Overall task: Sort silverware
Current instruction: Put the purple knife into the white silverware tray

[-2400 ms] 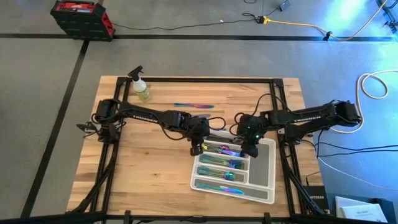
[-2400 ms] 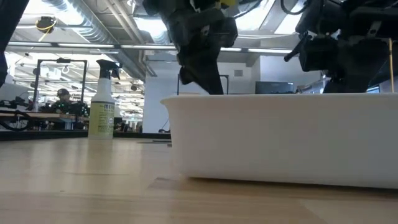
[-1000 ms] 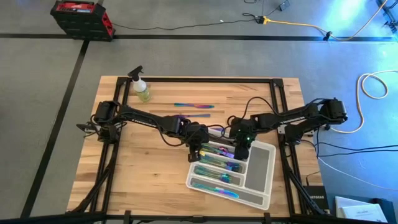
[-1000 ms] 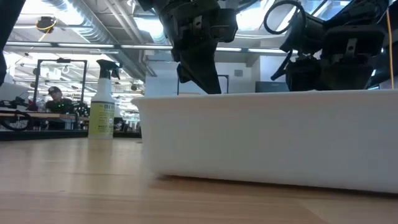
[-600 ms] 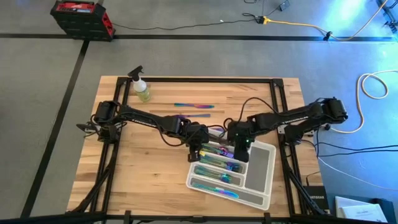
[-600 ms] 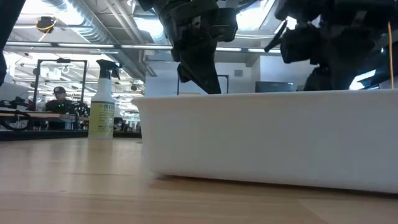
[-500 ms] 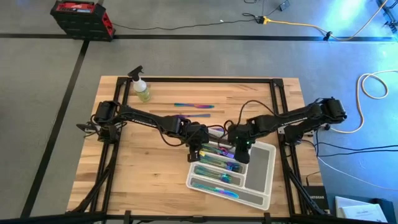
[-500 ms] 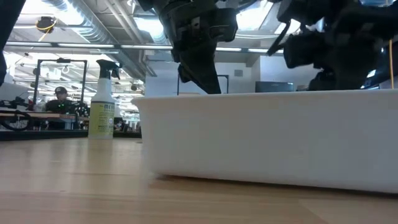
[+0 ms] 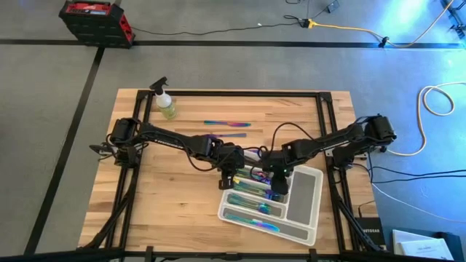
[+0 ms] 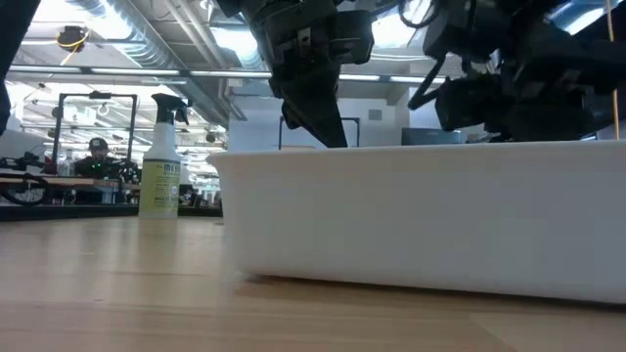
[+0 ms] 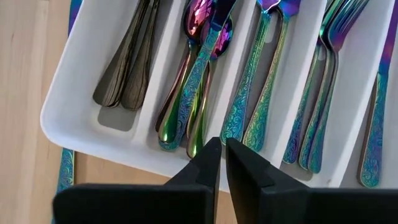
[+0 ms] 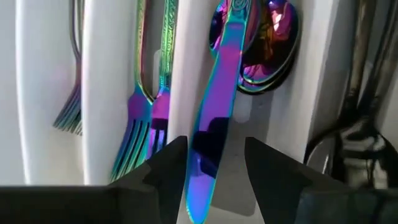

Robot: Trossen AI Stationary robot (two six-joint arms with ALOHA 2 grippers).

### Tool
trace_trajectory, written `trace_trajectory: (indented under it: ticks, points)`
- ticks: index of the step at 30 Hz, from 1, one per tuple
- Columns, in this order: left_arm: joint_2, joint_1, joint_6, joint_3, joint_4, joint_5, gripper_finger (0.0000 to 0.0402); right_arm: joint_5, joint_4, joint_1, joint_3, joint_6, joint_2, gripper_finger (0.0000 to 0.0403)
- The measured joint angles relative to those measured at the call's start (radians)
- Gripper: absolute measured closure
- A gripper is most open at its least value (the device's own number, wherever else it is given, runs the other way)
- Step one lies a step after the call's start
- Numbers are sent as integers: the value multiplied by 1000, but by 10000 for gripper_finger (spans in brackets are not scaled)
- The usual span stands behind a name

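The knife's blade (image 12: 208, 138) rests by the side of the spoon section and its handle lies on top of the spoons, so the robot's right gripper should move back and its left gripper should take the knife's handle (image 11: 191, 90).
The white compartment tray (image 9: 304, 195) lies at the table's middle right and holds sorted iridescent silverware (image 11: 255, 93), with dark spoons (image 11: 124, 62) in its end compartment. A rainbow knife (image 12: 214, 106) lies slantwise over the spoon compartment (image 11: 199, 74). My right gripper (image 12: 214, 171) hovers open over the tray (image 12: 99, 74), one finger on either side of the knife's blade, apart from it. My left gripper (image 11: 221, 155) is shut above the tray's wall (image 11: 93, 124) by the spoon handles. In the high view the left gripper (image 9: 231, 177) and the right gripper (image 9: 278, 183) stand over the tray's left part. My left gripper's shut fingertips (image 11: 212, 149) stand right at the tray's rim (image 11: 186, 165), coming from above and slanting down. I cannot tell whether they touch the rim or hang just over it.
Two loose rainbow pieces (image 9: 227, 124) lie on the table toward the far edge. Another rainbow piece (image 11: 64, 171) lies on the wood beside the tray's wall. A yellow-green spray bottle (image 9: 167, 106) stands at the far left corner. Bare wood shows left of the tray (image 10: 421, 215).
My right gripper has moved a little toward the table's left over the tray, nearer my left gripper, and has turned about its wrist. Its fingers keep the same gap. The tray has stayed where it was.
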Motion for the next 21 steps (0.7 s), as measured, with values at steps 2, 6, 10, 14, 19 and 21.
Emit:
trace_trajectory:
  ticks: [2,6,10,14,19,21]
  points:
    - [0,0,0,0,-3,0,392,-50,15,-2,0,1,18,253]
    - [0,0,0,0,-4,0,392,-119,28,1,0,17,29,253]
    - [0,0,-1,0,-4,0,392,-163,26,-1,0,20,29,253]
    - [0,0,0,0,-4,0,392,-262,24,0,0,41,29,253]
    - [0,0,0,0,-3,-4,392,-363,28,2,0,43,29,253]
    - [0,0,0,0,-3,-4,392,-366,30,1,0,40,29,253]
